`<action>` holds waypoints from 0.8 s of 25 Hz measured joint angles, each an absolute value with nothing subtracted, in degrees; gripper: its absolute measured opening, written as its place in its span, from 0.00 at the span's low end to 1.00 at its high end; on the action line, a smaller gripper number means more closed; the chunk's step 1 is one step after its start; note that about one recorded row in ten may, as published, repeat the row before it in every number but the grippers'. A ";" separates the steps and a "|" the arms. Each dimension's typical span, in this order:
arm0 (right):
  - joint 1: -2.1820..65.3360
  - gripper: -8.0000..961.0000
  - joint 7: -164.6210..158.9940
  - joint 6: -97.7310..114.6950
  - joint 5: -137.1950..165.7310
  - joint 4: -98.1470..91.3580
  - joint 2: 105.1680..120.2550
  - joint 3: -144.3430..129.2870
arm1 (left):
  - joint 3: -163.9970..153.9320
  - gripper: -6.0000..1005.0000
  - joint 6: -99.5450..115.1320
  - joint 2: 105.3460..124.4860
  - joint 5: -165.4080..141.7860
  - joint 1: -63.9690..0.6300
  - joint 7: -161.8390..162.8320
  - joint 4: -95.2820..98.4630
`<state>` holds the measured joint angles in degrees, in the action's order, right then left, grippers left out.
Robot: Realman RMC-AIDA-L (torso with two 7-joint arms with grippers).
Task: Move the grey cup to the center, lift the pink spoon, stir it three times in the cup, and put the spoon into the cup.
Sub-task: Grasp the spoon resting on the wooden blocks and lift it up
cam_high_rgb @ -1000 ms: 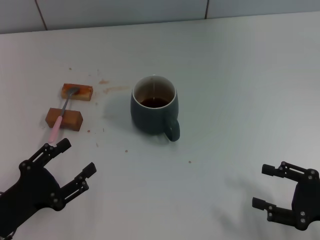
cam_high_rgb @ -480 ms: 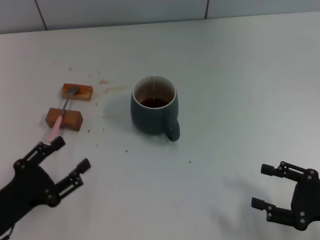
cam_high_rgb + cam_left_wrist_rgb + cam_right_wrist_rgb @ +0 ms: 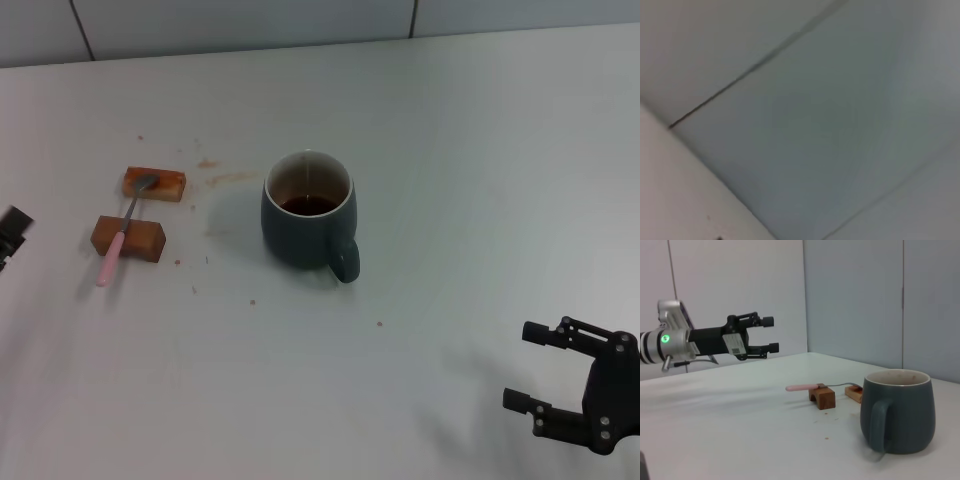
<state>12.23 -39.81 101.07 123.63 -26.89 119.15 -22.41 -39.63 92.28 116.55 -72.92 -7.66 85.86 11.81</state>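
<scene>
Next, I bring my left gripper down and turn it to meet the spoon's pink handle from the near side, because the gripper is high up and faces the wall.
The grey cup stands upright mid-table, handle toward me, with dark liquid inside; it also shows in the right wrist view. The pink spoon lies across two brown wooden blocks left of the cup, metal bowl on the far block, pink handle toward me; it shows in the right wrist view too. My left gripper is open and empty, raised above the table well left of the spoon; only a tip shows at the head view's left edge. My right gripper is open and empty at the near right.
The far wooden block and the near wooden block hold the spoon off the table. Brown stains and crumbs mark the white tabletop near the blocks. A tiled wall runs behind the table. The left wrist view shows wall panels and a strip of the tabletop.
My left arm has swung from the near left of the table outward and up, almost leaving the head view. The cup, the spoon and my right gripper have not moved.
</scene>
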 joint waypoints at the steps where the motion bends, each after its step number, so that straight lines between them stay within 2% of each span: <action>1: 12.31 0.78 -39.81 101.13 123.63 -26.89 119.11 -22.42 | -39.16 0.75 91.90 116.42 -72.93 -7.94 92.28 11.80; 6: 12.48 0.78 -39.81 101.24 123.66 -27.05 119.01 -22.50 | -38.92 0.75 91.03 116.48 -72.96 -8.21 99.47 11.48; 8: 12.48 0.78 -39.81 101.26 123.66 -27.11 119.01 -22.50 | -38.65 0.74 88.44 117.72 -73.08 -7.77 110.65 11.26; 10: 12.52 0.78 -39.81 101.35 123.67 -27.25 118.97 -22.50 | -38.54 0.74 87.98 117.95 -73.16 -7.56 112.59 11.06; 20: 12.84 0.78 -40.33 101.99 123.52 -27.95 118.90 -22.41 | -38.82 0.74 87.15 118.18 -73.48 -7.11 116.97 5.23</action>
